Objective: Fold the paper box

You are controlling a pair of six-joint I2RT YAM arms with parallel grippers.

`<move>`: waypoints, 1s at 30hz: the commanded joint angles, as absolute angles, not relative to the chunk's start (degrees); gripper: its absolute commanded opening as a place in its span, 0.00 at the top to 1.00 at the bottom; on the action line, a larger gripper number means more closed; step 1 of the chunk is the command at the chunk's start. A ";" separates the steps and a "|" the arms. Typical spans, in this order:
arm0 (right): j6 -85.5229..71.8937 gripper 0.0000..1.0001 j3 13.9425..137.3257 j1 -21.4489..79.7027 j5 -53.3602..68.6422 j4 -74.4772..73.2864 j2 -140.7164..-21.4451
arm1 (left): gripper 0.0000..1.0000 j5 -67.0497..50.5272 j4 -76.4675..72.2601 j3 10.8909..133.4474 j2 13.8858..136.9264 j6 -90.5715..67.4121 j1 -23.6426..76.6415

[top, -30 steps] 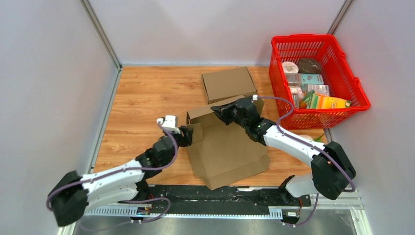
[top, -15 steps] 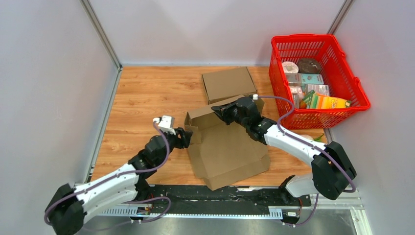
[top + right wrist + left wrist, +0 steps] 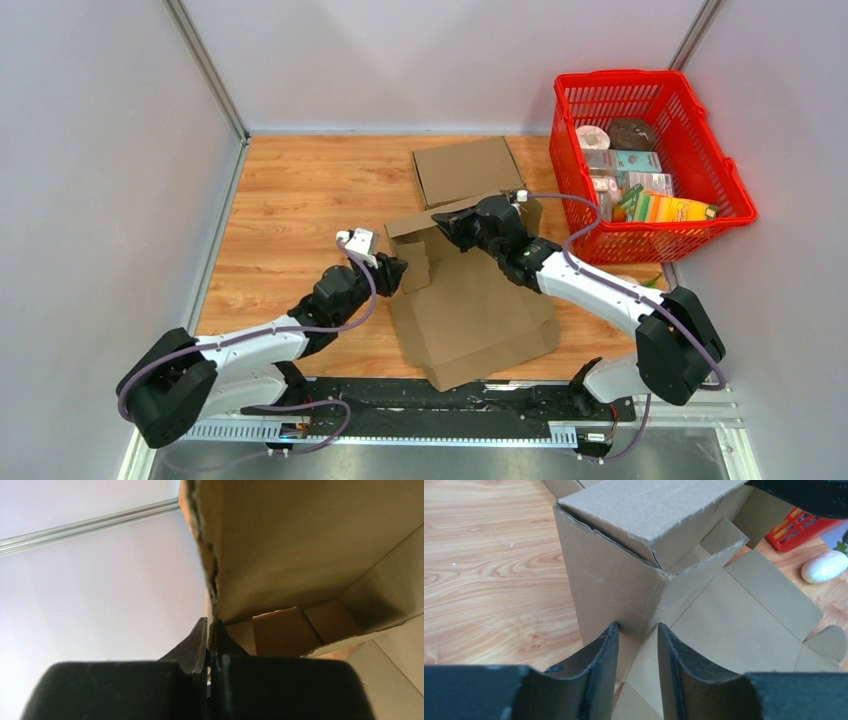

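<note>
My left gripper is on both sides of the upright corner fold (image 3: 650, 611), below the gaping layers of the paper box. It should open, move up and pinch both layers (image 3: 659, 570) together.
The brown paper box (image 3: 470, 310) lies half raised in the middle of the table, its back and left walls standing and its base panel flat. My left gripper (image 3: 400, 268) is at the box's back left corner. In the left wrist view the left gripper (image 3: 638, 630) has its jaws apart, one on each side of the upright corner fold of the paper box (image 3: 614, 580). My right gripper (image 3: 452, 225) is shut on the back wall's top edge. In the right wrist view the right gripper (image 3: 210, 630) pinches the torn cardboard edge (image 3: 210, 560).
A second, closed cardboard box (image 3: 467, 170) sits behind the first. A red basket (image 3: 650, 160) full of groceries stands at the right edge. A white rounded object (image 3: 824, 566) lies on the wood by the basket. Grey walls enclose the table.
My left gripper has moved right onto the box's back left corner and its jaws have narrowed. The box has shifted slightly right. The right gripper keeps its hold.
</note>
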State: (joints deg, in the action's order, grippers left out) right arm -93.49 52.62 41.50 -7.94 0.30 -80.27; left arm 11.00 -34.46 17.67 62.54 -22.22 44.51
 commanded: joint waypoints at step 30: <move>-90.70 1.00 53.00 44.38 -8.53 -2.02 -81.91 | 0.46 19.94 -38.24 18.90 58.98 -27.50 45.61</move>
State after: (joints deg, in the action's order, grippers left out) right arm -91.96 53.23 42.89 -10.28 0.58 -81.30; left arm 14.76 -38.72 15.25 61.28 -25.47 45.10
